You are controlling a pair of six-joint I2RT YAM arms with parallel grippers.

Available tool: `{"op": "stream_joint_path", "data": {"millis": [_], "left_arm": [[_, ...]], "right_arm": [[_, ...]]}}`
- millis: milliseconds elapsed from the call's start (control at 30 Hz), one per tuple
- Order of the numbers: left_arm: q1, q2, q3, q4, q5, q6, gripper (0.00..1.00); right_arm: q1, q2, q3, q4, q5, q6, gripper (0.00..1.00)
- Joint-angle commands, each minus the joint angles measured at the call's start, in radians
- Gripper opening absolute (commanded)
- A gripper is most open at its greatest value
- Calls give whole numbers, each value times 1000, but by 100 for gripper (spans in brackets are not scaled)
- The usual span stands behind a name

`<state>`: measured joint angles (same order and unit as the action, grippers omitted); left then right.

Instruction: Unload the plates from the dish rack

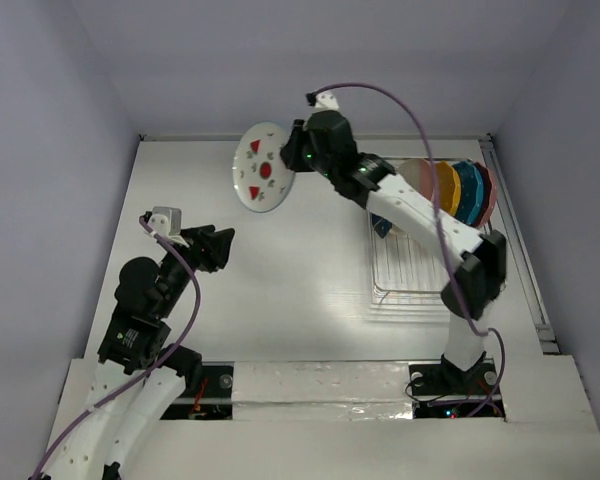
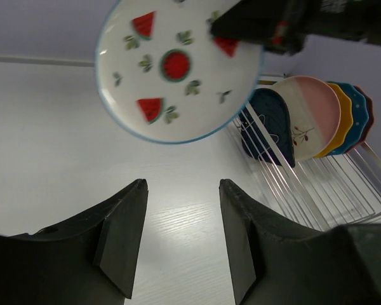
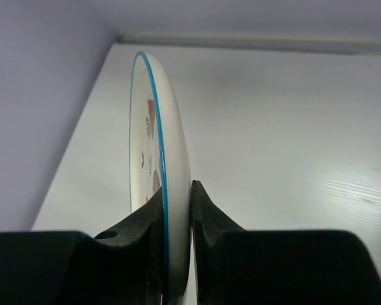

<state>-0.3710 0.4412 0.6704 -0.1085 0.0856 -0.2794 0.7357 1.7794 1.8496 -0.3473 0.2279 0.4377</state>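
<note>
The white plate (image 1: 262, 168) faces up and the table (image 1: 198, 188) past the robot's left gripper is clear, so the right gripper goes on lowering the plate there until the plate's base rests.
A white plate with red watermelon marks (image 1: 264, 167) hangs on edge above the far middle of the table, and my right gripper (image 1: 298, 150) is shut on its rim. In the right wrist view the plate (image 3: 157, 127) sits between the two fingers of that gripper (image 3: 178, 190). My left gripper (image 1: 223, 240) stands open and empty at the left, below and apart from the plate (image 2: 178, 70). The silver dish rack (image 1: 420, 285) is at the right. It holds upright plates: navy (image 2: 270, 124), cream-and-pink (image 2: 314, 114), yellow (image 2: 345, 121), teal (image 2: 359, 114) and pink (image 2: 367, 105).
White walls close in the table at the back and on both sides. A raised rail (image 1: 515, 240) runs along the right edge beside the rack. A purple cable (image 1: 420, 130) loops over my right arm. A taped strip (image 1: 320, 385) lies at the near edge between the arm bases.
</note>
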Motion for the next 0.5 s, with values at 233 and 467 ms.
{"op": "stream_joint_path", "data": {"millis": [233,467], "left_arm": [[4,-22,54,18,-47,-15,45],[4,-30,52,16,-44,-17,45]], "right_arm": [[73,441,408,327,-200,343,0],[73,701,597,370,-220,524,0]]}}
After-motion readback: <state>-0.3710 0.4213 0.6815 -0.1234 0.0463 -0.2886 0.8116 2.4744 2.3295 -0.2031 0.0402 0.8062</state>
